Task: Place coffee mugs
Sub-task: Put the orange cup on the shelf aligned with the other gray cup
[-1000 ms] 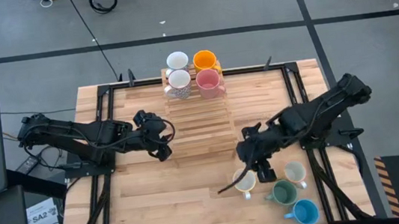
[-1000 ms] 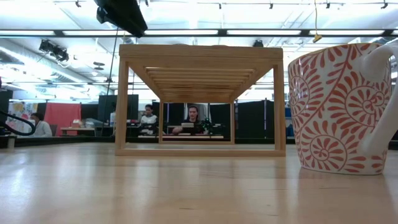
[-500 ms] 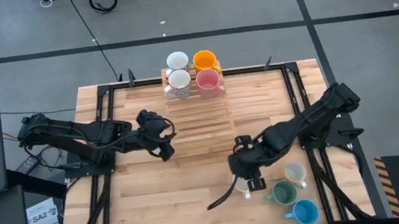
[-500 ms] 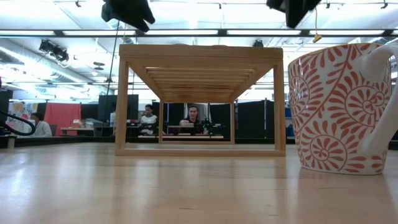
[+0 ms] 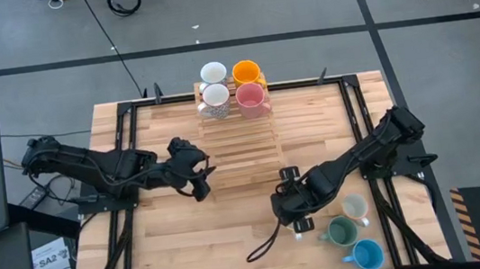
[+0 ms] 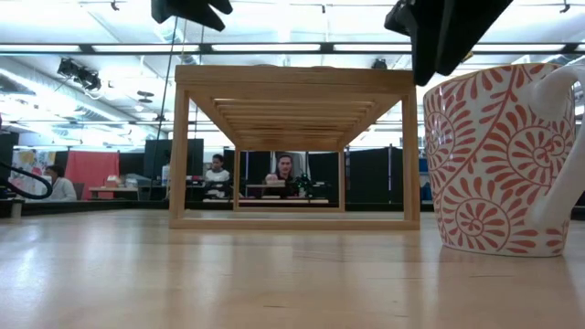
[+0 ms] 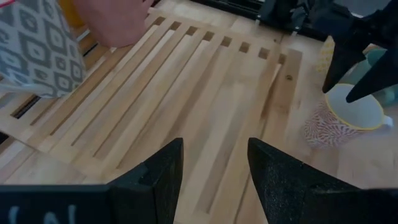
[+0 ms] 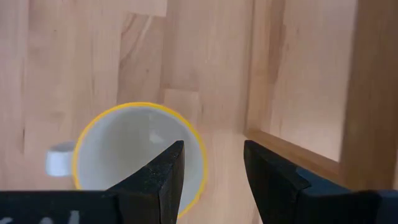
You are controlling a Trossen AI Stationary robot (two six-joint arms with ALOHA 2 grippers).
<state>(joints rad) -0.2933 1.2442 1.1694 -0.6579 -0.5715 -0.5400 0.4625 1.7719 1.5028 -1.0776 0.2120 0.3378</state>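
My right gripper's open fingers are around the yellow rim's rack-side edge (image 8: 204, 160), so I should go on moving down until they straddle the red-patterned mug's side (image 6: 466, 160) and then close.
Four coffee mugs stand at the far end of the slatted wooden rack (image 5: 240, 134): white (image 5: 212, 71), orange (image 5: 245, 71), grey-patterned (image 5: 215, 97) and pink (image 5: 252, 100). A red-patterned mug with a yellow rim (image 8: 137, 152) (image 6: 498, 160) stands on the table by the rack's near right corner. My right gripper (image 8: 212, 155) (image 5: 292, 212) hangs open just above it. The rim's rack-side edge lies between the fingers, which point down and touch nothing. My left gripper (image 7: 213, 155) (image 5: 198, 177) is open over the rack's near left part, holding nothing.
Cream (image 5: 354, 207), dark green (image 5: 340, 231) and blue (image 5: 367, 254) mugs stand on the table at the near right. A dark cable (image 5: 266, 240) trails from the right arm over the table. People sit in the room beyond the rack (image 6: 285, 174).
My right gripper has come down and moved toward the table's left edge. It now stands over the red-patterned mug, still open. The mugs have stayed where they were.
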